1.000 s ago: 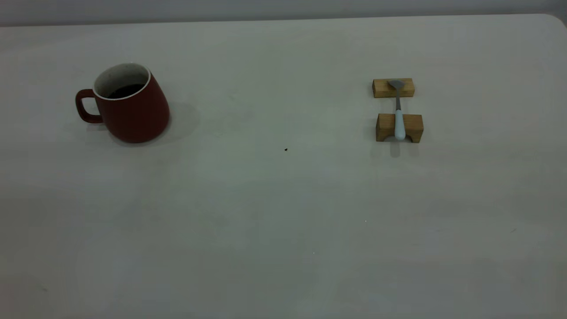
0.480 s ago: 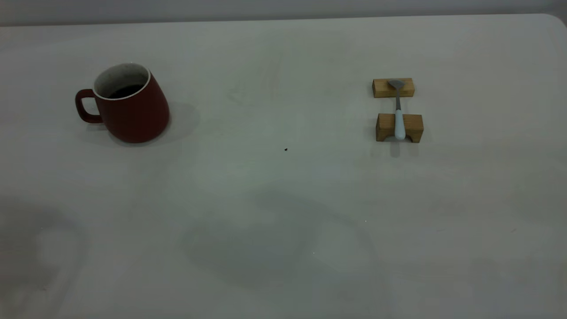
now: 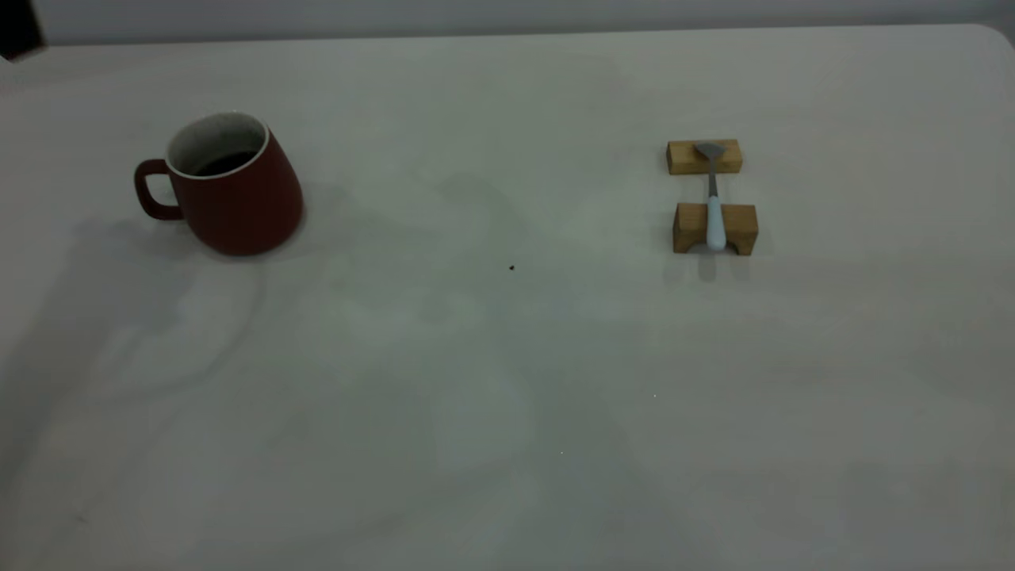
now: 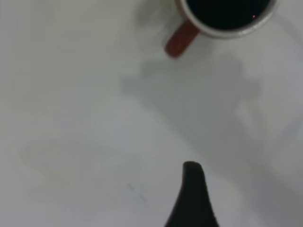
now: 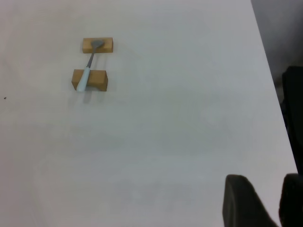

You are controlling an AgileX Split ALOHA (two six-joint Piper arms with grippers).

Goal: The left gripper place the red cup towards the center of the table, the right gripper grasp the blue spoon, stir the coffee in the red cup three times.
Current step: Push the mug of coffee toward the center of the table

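Observation:
The red cup's handle (image 3: 143, 193) is pointing at my open left gripper over clear tabletop, so I go on moving in until the gripper's fingers are on both sides of that handle and close.
The red cup (image 3: 230, 190) stands upright at the table's (image 3: 507, 381) left, handle pointing left, with dark coffee (image 3: 226, 162) inside. In the left wrist view the cup (image 4: 182, 40) and its coffee (image 4: 227, 9) lie some way ahead of my left gripper (image 4: 236, 189). That gripper is open and holds nothing; only one of its fingers (image 4: 191, 198) shows. The blue spoon (image 3: 714, 214) rests across two wooden blocks at the right, seen also as the spoon (image 5: 87, 71) far from my right gripper (image 5: 266, 182). The right gripper is open and empty near the table's edge.
Two small wooden blocks (image 3: 704, 157) (image 3: 737, 228) carry the spoon. A tiny dark speck (image 3: 511, 268) marks the table's middle. A black piece of the left arm (image 3: 17, 30) shows at the far left corner. Arm shadows lie on the tabletop.
A black arm part has come into the exterior view's top left corner, and the shadows have shifted toward the cup. Cup and spoon have not moved.

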